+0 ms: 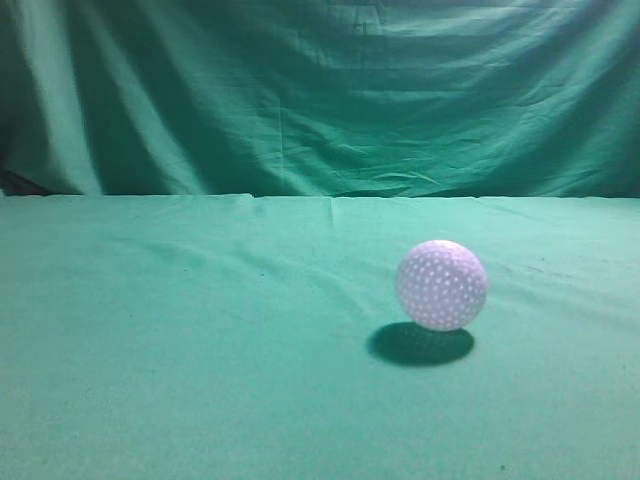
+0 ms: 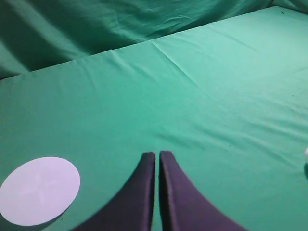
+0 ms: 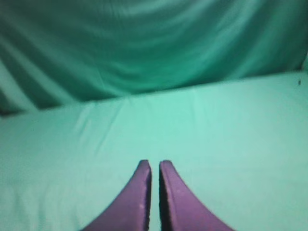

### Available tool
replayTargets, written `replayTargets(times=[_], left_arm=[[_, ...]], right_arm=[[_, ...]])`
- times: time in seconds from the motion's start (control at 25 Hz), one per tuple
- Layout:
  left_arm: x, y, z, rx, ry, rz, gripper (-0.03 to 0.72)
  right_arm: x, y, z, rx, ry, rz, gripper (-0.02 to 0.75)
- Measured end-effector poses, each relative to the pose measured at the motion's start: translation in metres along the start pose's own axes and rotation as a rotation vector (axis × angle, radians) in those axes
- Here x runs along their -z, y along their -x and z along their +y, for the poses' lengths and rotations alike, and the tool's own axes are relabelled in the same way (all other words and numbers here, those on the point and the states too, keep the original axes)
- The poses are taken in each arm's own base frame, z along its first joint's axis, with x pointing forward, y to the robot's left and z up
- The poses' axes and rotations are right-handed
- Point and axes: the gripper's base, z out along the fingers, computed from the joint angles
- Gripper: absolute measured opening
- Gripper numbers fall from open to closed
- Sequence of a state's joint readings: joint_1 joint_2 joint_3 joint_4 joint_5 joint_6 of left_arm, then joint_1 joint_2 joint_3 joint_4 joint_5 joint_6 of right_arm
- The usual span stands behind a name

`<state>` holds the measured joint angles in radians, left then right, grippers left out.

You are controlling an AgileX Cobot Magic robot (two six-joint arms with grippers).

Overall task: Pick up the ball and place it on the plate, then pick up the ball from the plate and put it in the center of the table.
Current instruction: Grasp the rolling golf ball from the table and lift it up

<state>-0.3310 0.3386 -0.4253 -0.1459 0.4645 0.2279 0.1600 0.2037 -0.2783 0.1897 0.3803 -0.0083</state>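
The ball is far away from my left gripper and the plate, so my right gripper should pick up the ball and put it down closer to my left gripper.
The white dimpled ball rests on the green cloth table, right of the middle in the exterior view. A sliver of it shows at the right edge of the left wrist view. A flat white round plate lies on the cloth at the lower left of the left wrist view. My left gripper is shut and empty above the cloth, right of the plate. My right gripper is shut and empty above bare cloth. Neither gripper shows in the exterior view.
A darker green folded curtain hangs behind the table's far edge. It also shows in the left wrist view and the right wrist view. The cloth has slight wrinkles.
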Motion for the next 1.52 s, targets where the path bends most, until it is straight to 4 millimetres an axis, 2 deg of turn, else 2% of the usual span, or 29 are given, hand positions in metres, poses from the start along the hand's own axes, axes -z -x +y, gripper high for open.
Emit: replayTargets(times=[0.2,0.36,0.48,0.6,0.72,0.84,1.12,1.24,1.44,1.52], left_arm=[[-0.003,-0.009,0.0,-0.012,0.003,0.03,0.0],[-0.003,-0.009,0.001,-0.028,0.011,0.033,0.0],[-0.003,-0.009,0.001,-0.041,0.017,0.034,0.0],[-0.003,-0.009,0.002,-0.047,0.02,0.035,0.0],[-0.003,-0.009,0.002,-0.047,0.02,0.035,0.0],[-0.003,-0.009,0.002,-0.047,0.02,0.033,0.0],[-0.003,-0.009,0.002,-0.049,0.021,0.033,0.0],[-0.003,-0.009,0.002,-0.049,0.021,0.033,0.0],[-0.003,-0.009,0.002,-0.049,0.021,0.033,0.0],[-0.003,-0.009,0.002,-0.049,0.021,0.033,0.0]], right_arm=[[-0.013,0.014,0.003,0.035,-0.008,0.173,0.049],[-0.024,0.03,0.007,0.238,0.029,0.352,0.049],[-0.037,0.043,0.016,0.342,0.112,0.473,0.049],[-0.052,0.048,0.033,0.417,0.238,0.567,0.049],[-0.069,0.044,0.056,0.493,0.36,0.65,0.049],[-0.087,0.031,0.077,0.594,0.443,0.746,0.049],[-0.131,0.002,0.108,0.686,0.451,0.934,0.049],[-0.148,-0.008,0.113,0.665,0.426,0.997,0.202],[-0.166,-0.028,0.117,0.626,0.382,1.076,0.547],[-0.172,-0.035,0.118,0.602,0.363,1.088,0.632]])
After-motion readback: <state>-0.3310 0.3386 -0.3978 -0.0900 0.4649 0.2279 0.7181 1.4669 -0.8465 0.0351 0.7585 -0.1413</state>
